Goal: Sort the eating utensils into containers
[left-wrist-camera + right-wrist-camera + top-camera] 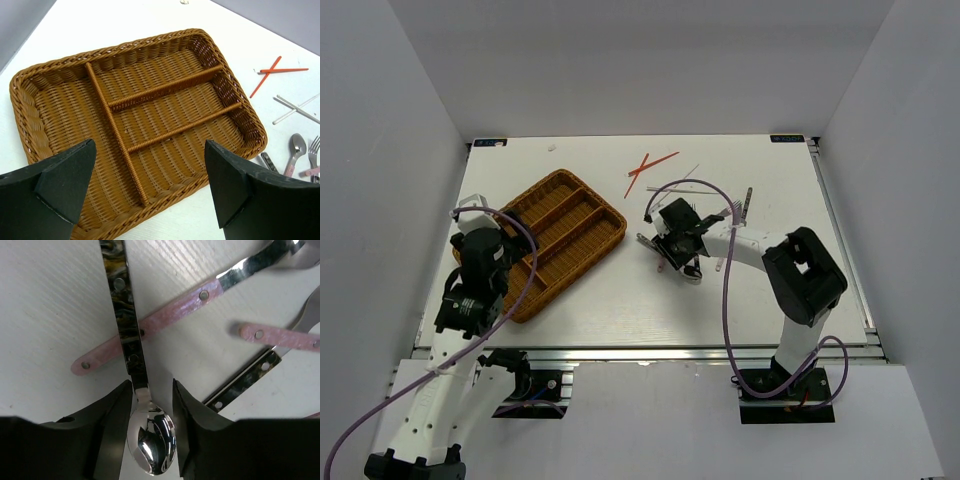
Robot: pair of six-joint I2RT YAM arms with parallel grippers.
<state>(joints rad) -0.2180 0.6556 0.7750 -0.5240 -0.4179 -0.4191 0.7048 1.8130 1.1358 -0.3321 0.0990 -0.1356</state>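
Next, my left gripper takes hold of the dark handle [646, 241] and brings the spoon to the wicker tray, because my right gripper is holding the spoon's bowl far from the tray.
The brown wicker tray [545, 240] lies at the left with its long compartments empty; it also shows in the left wrist view [150, 42]. My left gripper [150, 190] is open and empty above the tray's near edge, and it shows in the top view [492, 245]. My right gripper [151, 395] is shut on the bowl of a silver spoon [150, 445] with a dark patterned handle. That handle crosses a pink-handled utensil [175, 307]. Red chopsticks [648, 168] lie crossed at the back. Silver-white chopsticks [685, 175] lie beside them.
More utensils lie around the right gripper [675, 240]: another pink handle [277, 337], a dark-handled piece [245, 382] and a fork [745, 205]. A spoon [296, 150] and a fork [314, 150] lie right of the tray. White walls enclose the table.
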